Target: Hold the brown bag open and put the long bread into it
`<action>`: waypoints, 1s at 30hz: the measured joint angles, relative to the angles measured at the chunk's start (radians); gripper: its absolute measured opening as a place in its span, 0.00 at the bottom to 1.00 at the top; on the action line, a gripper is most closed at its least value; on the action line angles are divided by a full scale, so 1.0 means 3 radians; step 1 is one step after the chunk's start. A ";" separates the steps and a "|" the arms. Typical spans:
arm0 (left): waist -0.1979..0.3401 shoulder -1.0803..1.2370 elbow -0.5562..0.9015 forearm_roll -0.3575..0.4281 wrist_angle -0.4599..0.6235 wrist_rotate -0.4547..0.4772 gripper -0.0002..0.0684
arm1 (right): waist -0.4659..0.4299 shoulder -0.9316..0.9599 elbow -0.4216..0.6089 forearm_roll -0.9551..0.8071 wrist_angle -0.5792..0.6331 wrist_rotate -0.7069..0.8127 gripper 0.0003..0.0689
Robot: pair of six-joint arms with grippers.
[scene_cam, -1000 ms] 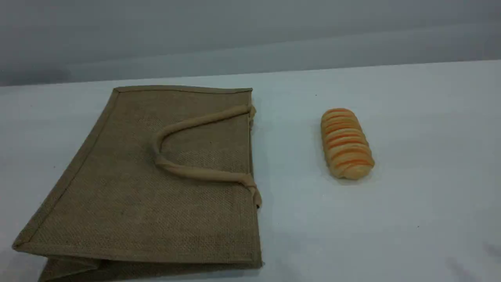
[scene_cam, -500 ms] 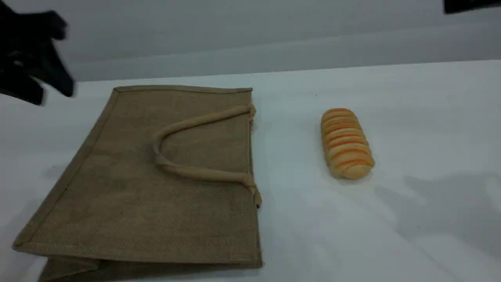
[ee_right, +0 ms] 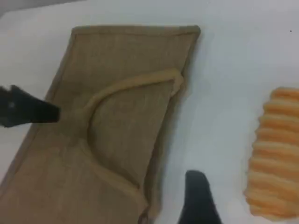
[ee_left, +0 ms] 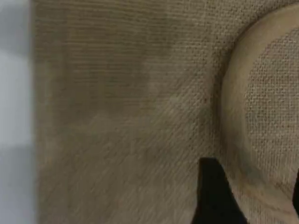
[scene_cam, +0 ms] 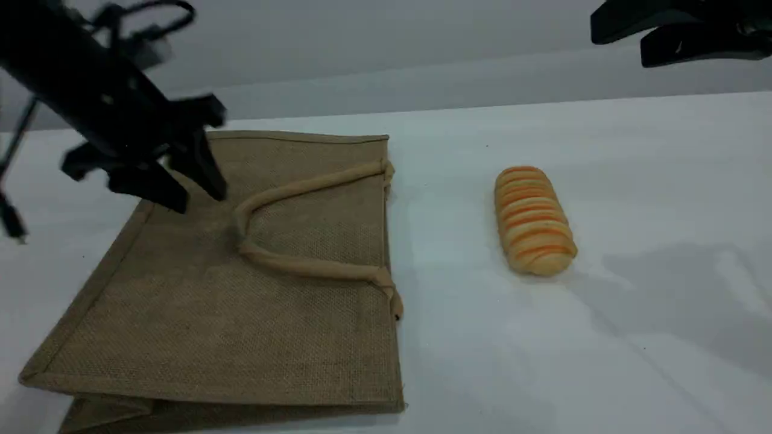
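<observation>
My gripper will lift the upper handle of the brown bag, and its opening (scene_cam: 391,239) will spread wide then, because the bag's near side shows a tucked fold (scene_cam: 116,410) between its panels.
The brown bag (scene_cam: 241,289) lies flat on the left of the table, its mouth edge facing right and a beige loop handle (scene_cam: 289,190) resting on top. My left gripper (scene_cam: 196,199) hovers open just above the bag's far left part, beside the handle's bend. The left wrist view shows the bag's weave (ee_left: 121,121) and the handle's curve (ee_left: 229,116) close up. The long bread (scene_cam: 534,220), golden with orange ridges, lies alone to the right of the bag. My right gripper (scene_cam: 621,45) hangs open high at the far right, well above the bread (ee_right: 275,172).
The white table (scene_cam: 633,337) stretches bare around the bread and in front of it. A grey wall runs behind the table's far edge. The left arm's cable (scene_cam: 12,181) dangles at the far left.
Both arms have come into view. The left gripper swung down and right to hover over the bag's far left part. The right gripper moved in at the top right. Bag and bread are unmoved.
</observation>
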 joint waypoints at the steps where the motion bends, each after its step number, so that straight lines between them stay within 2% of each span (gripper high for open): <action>1: -0.0034 0.0070 -0.0055 0.0000 0.0005 0.0000 0.53 | 0.0000 0.0000 0.0000 0.0000 0.0000 0.0000 0.59; 5: -0.0134 0.0290 -0.0242 0.0003 0.0000 0.0000 0.53 | 0.0000 0.0000 0.0000 -0.0003 -0.0005 0.0000 0.59; 11: -0.0134 0.0381 -0.0303 0.0108 0.0014 -0.0021 0.53 | 0.0000 -0.0003 0.0000 -0.0013 -0.0002 0.0000 0.59; 16: -0.0134 0.0389 -0.0303 0.0270 -0.0076 -0.0202 0.53 | 0.0000 -0.0003 0.0000 -0.0013 -0.0002 0.0000 0.59; 23: -0.0134 0.0562 -0.0391 0.0143 -0.0150 -0.0217 0.53 | 0.0000 -0.0003 0.0000 -0.0003 0.0001 0.0010 0.59; 30: -0.0164 0.0738 -0.0586 0.0165 -0.0096 -0.0213 0.53 | 0.0000 -0.0003 0.0000 -0.0001 0.0005 0.0006 0.59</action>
